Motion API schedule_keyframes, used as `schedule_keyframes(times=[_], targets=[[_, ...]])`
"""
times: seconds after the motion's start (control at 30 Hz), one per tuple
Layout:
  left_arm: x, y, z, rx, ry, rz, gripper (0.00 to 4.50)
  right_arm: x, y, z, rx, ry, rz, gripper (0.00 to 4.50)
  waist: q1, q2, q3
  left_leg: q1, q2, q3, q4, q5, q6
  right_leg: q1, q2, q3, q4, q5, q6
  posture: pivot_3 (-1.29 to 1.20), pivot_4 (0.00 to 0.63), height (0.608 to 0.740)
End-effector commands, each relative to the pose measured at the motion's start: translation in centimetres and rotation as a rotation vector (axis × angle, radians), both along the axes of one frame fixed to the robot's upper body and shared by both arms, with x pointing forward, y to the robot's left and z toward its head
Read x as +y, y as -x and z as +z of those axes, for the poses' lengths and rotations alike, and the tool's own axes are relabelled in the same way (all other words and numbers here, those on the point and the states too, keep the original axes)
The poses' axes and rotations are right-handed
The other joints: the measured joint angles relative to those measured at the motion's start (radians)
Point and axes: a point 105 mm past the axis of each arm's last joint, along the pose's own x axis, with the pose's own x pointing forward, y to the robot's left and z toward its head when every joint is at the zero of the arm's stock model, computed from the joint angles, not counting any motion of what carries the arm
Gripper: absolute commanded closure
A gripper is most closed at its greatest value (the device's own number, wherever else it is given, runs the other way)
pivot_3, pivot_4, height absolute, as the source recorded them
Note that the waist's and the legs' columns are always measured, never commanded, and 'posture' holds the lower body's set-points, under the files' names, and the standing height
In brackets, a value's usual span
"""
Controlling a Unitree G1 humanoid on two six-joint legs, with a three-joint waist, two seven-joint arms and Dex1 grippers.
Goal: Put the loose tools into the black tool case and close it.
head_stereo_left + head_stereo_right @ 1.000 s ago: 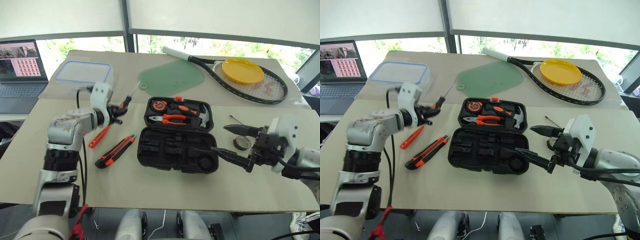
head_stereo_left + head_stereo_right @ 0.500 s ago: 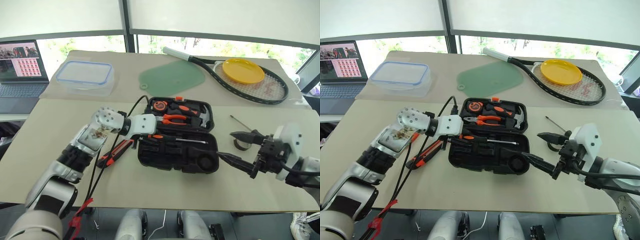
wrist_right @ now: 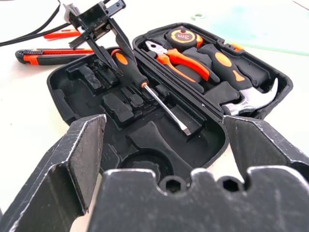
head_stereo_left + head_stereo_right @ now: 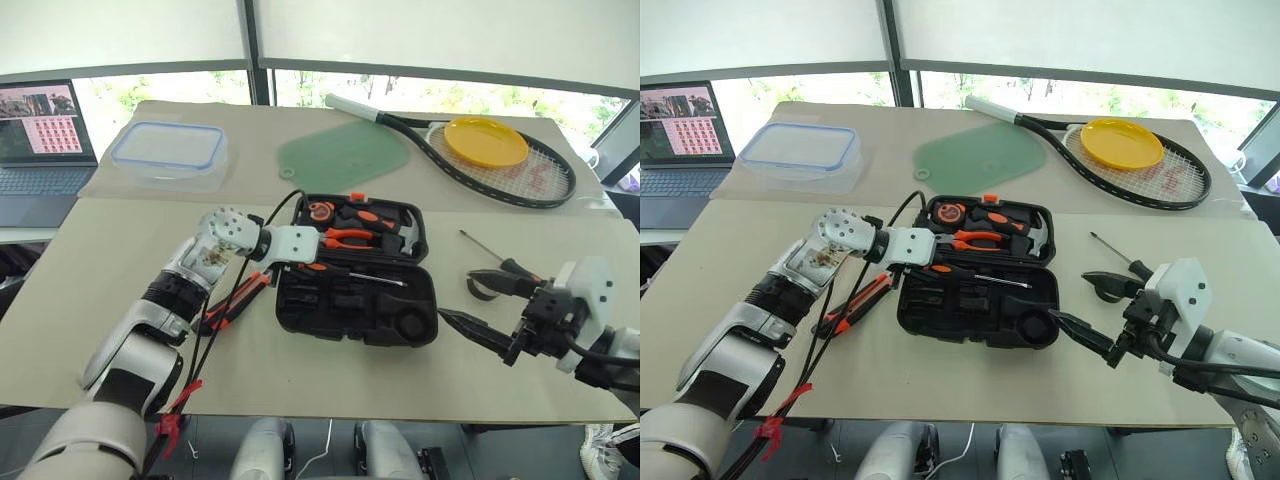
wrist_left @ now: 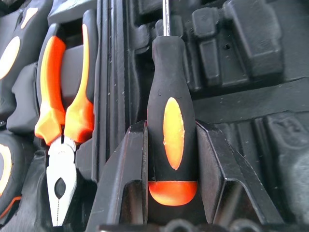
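My left gripper should open, close its fingers and push the handle down [image 5: 167, 65] from above, because the screwdriver's handle [image 5: 173, 133] sits above its slot next to the tool case's hinge.
The black tool case [image 4: 292, 316] lies open at the table's middle. My left gripper [image 5: 171, 159] is shut on the handle of a black-and-orange screwdriver [image 5: 172, 116], which it holds low over the case's near half beside the hinge, blade [image 3: 166, 108] pointing right. Right of the case my right gripper [image 4: 465, 300] hangs open and holds nothing. A dark tape roll [image 4: 486, 290] sits partly behind its upper finger. Another screwdriver [image 4: 492, 252] lies beyond it. Left of the case are the utility knife [image 3: 48, 52] and the slim orange screwdriver [image 3: 63, 34], partly hidden under my left arm.
The case's far half holds pliers [image 4: 345, 237], a tape measure [image 4: 320, 211] and a hammer [image 4: 405, 232]. At the back stand a clear blue-rimmed container [image 4: 168, 152], a green mat [image 4: 345, 155], a racket [image 4: 540, 185] and a yellow plate [image 4: 485, 140]. A laptop [image 4: 40, 130] sits far left.
My left arm has swung right and down from beside the case, carrying the screwdriver over the near half, and its wrist has rolled. The right gripper has stayed open and drifted slightly right.
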Motion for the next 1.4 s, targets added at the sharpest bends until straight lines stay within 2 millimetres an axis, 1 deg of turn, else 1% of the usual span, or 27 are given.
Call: schedule_keyframes(times=[0.03, 0.17, 0.27, 0.33, 0.37, 0.4, 0.43, 0.5, 0.53, 0.63, 0.7, 0.8, 0.87, 0.93, 1.07, 1.1, 1.23, 1.4], targets=[[-0.4, -0.6, 1.4, -0.019, 0.035, 0.023, 3.63, -0.1, 0.2, 1.1, -0.059, 0.008, -0.005, 0.00, 0.001, 0.000, 0.000, 0.000, 0.000, 0.000, 0.000, 0.000, 0.000, 0.000, 0.000, 0.000, 0.000, 0.000, 0.000, 0.00, 0.150, 0.738], [-0.8, -0.7, 1.4, -0.036, 0.038, 0.010, 3.63, 0.0, 0.1, 1.2, -0.061, 0.008, -0.002, 0.00, 0.002, 0.000, 0.000, 0.000, 0.000, 0.000, 0.001, 0.000, 0.000, 0.000, 0.000, 0.000, 0.000, 0.000, 0.000, 0.00, 0.150, 0.738], [-0.8, -0.7, 1.2, -0.029, 0.032, 0.012, 3.63, 0.0, 0.1, 1.2, -0.062, 0.009, -0.002, 0.00, 0.002, 0.000, 0.000, -0.001, 0.000, -0.001, 0.001, 0.000, 0.000, 0.000, 0.000, 0.000, 0.000, 0.000, 0.000, 0.00, 0.150, 0.738], [-0.6, -0.8, 1.2, -0.026, 0.031, 0.019, 2.61, 0.0, 0.1, 1.2, -0.062, 0.011, 0.000, 0.00, 0.002, 0.000, 0.000, -0.001, 0.000, -0.001, 0.001, 0.000, 0.000, 0.000, 0.000, 0.000, 0.000, 0.000, 0.000, 0.00, 0.150, 0.738], [-0.5, -0.8, 1.4, -0.026, 0.035, 0.021, 2.41, 0.0, 0.1, 1.2, -0.062, 0.011, 0.000, 0.00, 0.003, 0.000, 0.000, -0.001, 0.000, -0.001, 0.001, 0.000, 0.000, 0.000, 0.000, 0.000, 0.000, 0.000, 0.001, 0.00, 0.150, 0.738], [-0.5, -0.8, 1.6, -0.029, 0.039, 0.021, 2.01, 0.0, 0.1, 1.1, -0.061, 0.011, 0.001, 0.00, 0.003, 0.000, 0.000, -0.001, 0.000, -0.001, 0.002, 0.000, 0.000, 0.000, 0.000, 0.000, 0.001, 0.000, 0.001, 0.00, 0.150, 0.738], [-0.4, -0.8, 1.9, -0.035, 0.044, 0.021, 1.71, 0.0, 0.1, 1.1, -0.060, 0.011, 0.001, 0.00, 0.003, 0.000, 0.000, -0.001, 0.000, -0.001, 0.002, 0.000, 0.000, 0.001, 0.000, 0.000, 0.001, 0.000, 0.001, 0.00, 0.150, 0.738], [-0.4, -0.6, 2.9, -0.048, 0.063, 0.012, 0.86, 0.0, 0.2, 1.1, -0.058, 0.011, 0.002, 0.00, 0.002, 0.000, 0.000, -0.001, 0.000, -0.001, 0.003, 0.000, 0.000, 0.000, 0.000, 0.000, 0.001, 0.000, 0.001, 0.00, 0.150, 0.738], [-0.5, -0.5, 3.4, -0.050, 0.079, 0.006, 0.55, 0.0, 0.2, 1.0, -0.056, 0.010, 0.002, 0.00, 0.002, 0.000, 0.000, -0.001, 0.000, -0.001, 0.003, 0.000, 0.000, 0.000, 0.000, 0.000, 0.002, 0.000, 0.001, 0.00, 0.150, 0.738], [-0.9, -0.1, 4.6, -0.040, 0.124, -0.005, 0.55, 0.0, 0.3, 0.9, -0.053, 0.010, 0.000, 0.00, 0.001, 0.000, 0.000, -0.002, 0.001, -0.001, 0.003, 0.000, 0.000, -0.001, 0.000, 0.000, 0.002, 0.000, 0.001, 0.00, 0.150, 0.738], [-1.1, 0.1, 5.0, -0.041, 0.130, -0.017, 0.55, -0.1, 0.3, 0.9, -0.052, 0.010, 0.000, 0.00, 0.001, 0.000, 0.000, -0.002, 0.001, -0.001, 0.003, 0.000, 0.001, -0.001, 0.000, 0.000, 0.001, 0.000, 0.001, 0.00, 0.150, 0.738], [-1.5, 0.0, 5.2, -0.060, 0.126, -0.027, 1.29, 0.0, 0.3, 0.9, -0.055, 0.011, 0.001, 0.00, 0.001, 0.000, 0.000, -0.002, 0.000, -0.001, 0.003, 0.000, 0.001, -0.001, 0.000, 0.000, 0.001, 0.001, 0.001, 0.00, 0.150, 0.738], [-1.8, -0.4, 4.9, -0.072, 0.120, -0.023, 2.06, 0.0, 0.2, 1.0, -0.058, 0.012, 0.001, 0.00, 0.001, 0.000, 0.000, -0.002, 0.000, -0.001, 0.003, 0.000, 0.001, -0.001, 0.000, 0.000, 0.001, 0.001, 0.001, 0.00, 0.150, 0.738], [-2.1, -0.8, 4.1, -0.075, 0.101, -0.015, 2.86, -0.1, 0.1, 1.1, -0.062, 0.015, 0.000, 0.00, 0.002, 0.000, 0.000, -0.002, -0.001, -0.001, 0.003, 0.000, 0.001, 0.000, 0.000, 0.000, 0.001, 0.001, 0.001, 0.00, 0.150, 0.738], [-2.6, -0.6, 2.9, -0.055, 0.071, -0.050, 4.37, -0.1, 0.2, 1.1, -0.064, 0.018, -0.002, 0.00, 0.000, 0.000, 0.000, -0.002, -0.001, -0.001, 0.003, 0.000, 0.001, -0.001, 0.000, 0.000, 0.001, 0.001, 0.001, 0.00, 0.150, 0.738], [-2.8, -0.2, 2.6, -0.042, 0.072, -0.069, 4.46, -0.1, 0.2, 1.2, -0.065, 0.019, -0.004, 0.00, -0.001, 0.000, 0.000, -0.003, -0.001, -0.001, 0.003, 0.000, 0.001, -0.001, 0.000, 0.000, 0.001, 0.001, 0.001, 0.00, 0.150, 0.738], [-3.4, 0.5, 2.3, -0.015, 0.077, -0.105, 4.46, -0.2, 0.3, 1.2, -0.067, 0.021, -0.011, 0.00, 0.000, 0.000, 0.000, -0.003, 0.000, -0.001, 0.003, 0.000, 0.001, -0.001, 0.000, 0.000, 0.001, 0.001, 0.001, 0.00, 0.150, 0.738], [-3.4, 0.1, 1.7, -0.031, 0.037, -0.083, 4.46, -0.3, 0.4, 1.1, -0.065, 0.020, -0.018, 0.00, 0.000, 0.000, 0.000, -0.003, 0.000, -0.001, 0.003, 0.000, 0.001, -0.001, 0.000, 0.000, 0.001, 0.001, 0.001, 0.00, 0.150, 0.738]])
